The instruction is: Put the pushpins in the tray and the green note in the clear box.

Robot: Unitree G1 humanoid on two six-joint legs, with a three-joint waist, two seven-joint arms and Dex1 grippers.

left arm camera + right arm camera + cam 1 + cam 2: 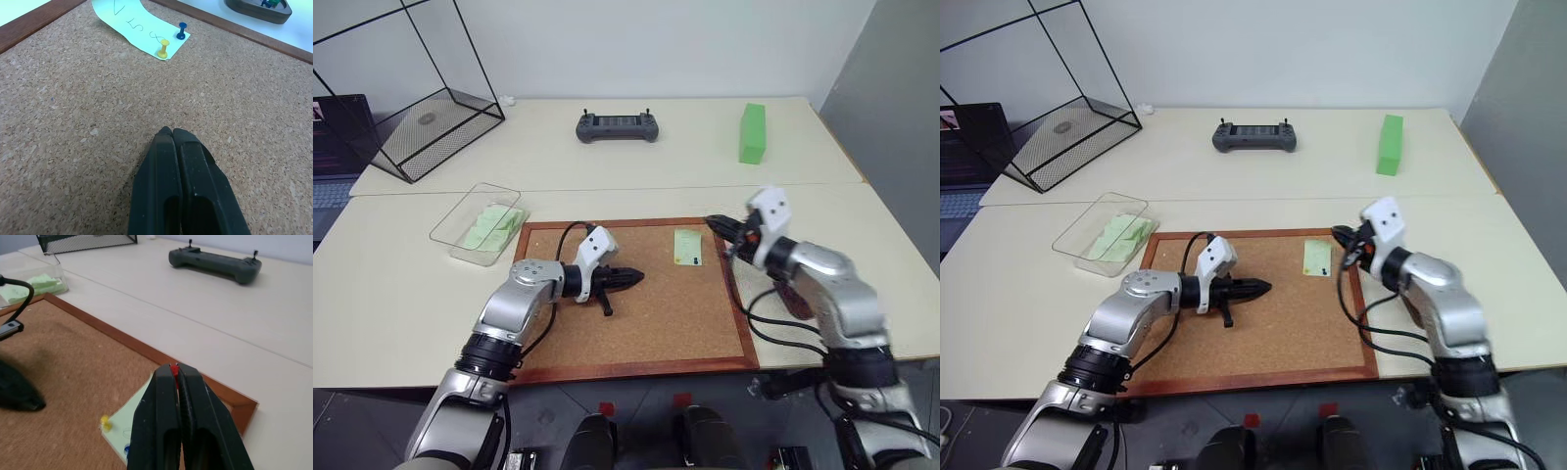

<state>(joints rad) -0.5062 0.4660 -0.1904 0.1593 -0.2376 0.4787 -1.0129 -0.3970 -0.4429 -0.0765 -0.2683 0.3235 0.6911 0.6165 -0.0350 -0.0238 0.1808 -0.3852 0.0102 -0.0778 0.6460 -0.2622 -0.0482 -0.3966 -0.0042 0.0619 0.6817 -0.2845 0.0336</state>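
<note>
The red pushpin (174, 369) is free of the green note. My right gripper should keep carrying it until it hangs over the tray (792, 302), then let it go.
The pale green note (687, 247) lies on the cork board (646, 333) near its far right corner. A yellow pushpin (163, 49) and a dark blue pushpin (182, 31) stand in the note's end. My right gripper (174, 368) hangs just above the board's right corner, shut on a red pushpin (173, 371) whose head peeks out between the fingertips. My left gripper (634, 279) is shut and empty, low over the middle of the board. The reddish-brown tray (257, 11) sits right of the board, mostly hidden by my right arm in the eye views. The clear box (450, 235) stands left of the board with green slips inside.
A black wire cube (421, 108) and a laptop (333, 147) are at the far left. A grey controller (617, 126) and a thick bright green block (753, 133) lie on the far table. The table ends close on the right.
</note>
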